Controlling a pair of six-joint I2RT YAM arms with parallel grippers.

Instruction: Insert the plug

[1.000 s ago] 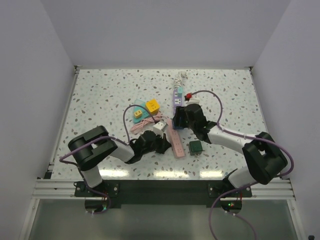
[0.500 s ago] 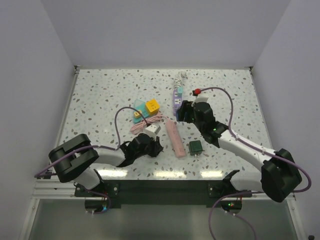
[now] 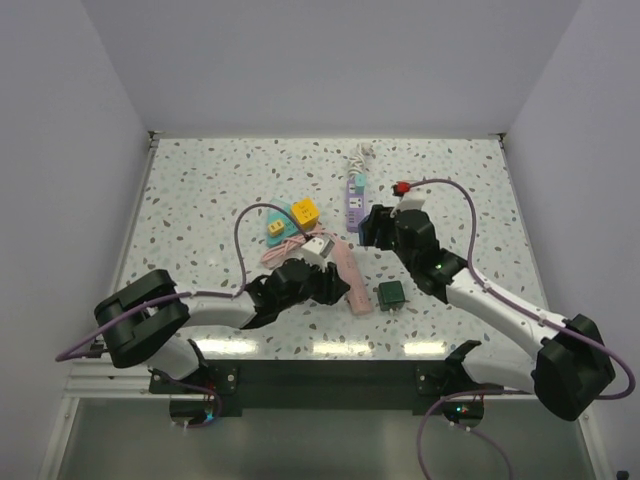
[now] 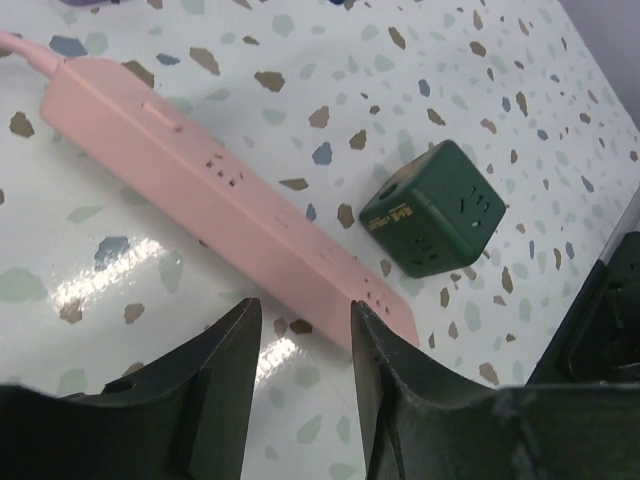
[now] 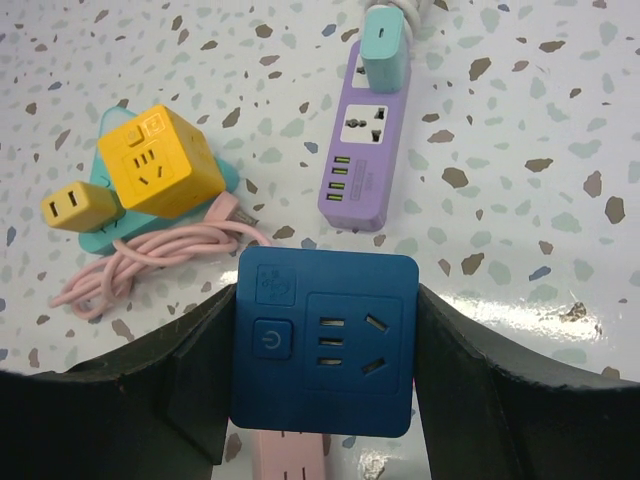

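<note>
The pink power strip [image 4: 215, 195] lies loose and slanted on the table in front of my left gripper's open fingers, so next I shut them and brace the power strip's side [image 4: 265, 270] before plugging in the blue socket cube.
My right gripper [image 5: 325, 300] is shut on a blue socket cube [image 5: 325, 340], its socket face and power button turned to the camera. It hangs above the table just beyond the far end of the pink power strip [image 3: 350, 280]. My left gripper [image 4: 305, 310] is open and empty, low over the table beside the strip's near end [image 4: 230, 215]. In the top view the left gripper [image 3: 325, 280] sits left of the strip. A small pink plug [image 3: 318, 245] on the pink cord [image 5: 150, 255] lies just beyond it.
A dark green socket cube [image 4: 435, 210] sits right of the pink strip. A purple power strip [image 5: 365, 150] with a teal plug [image 5: 385, 45] in it lies at the back. A yellow cube [image 5: 160, 160] and a small yellow plug [image 5: 75, 205] rest on a teal piece.
The left gripper has gone from shut to open and moved up a little. The right arm has swung outward, still gripping the blue cube.
</note>
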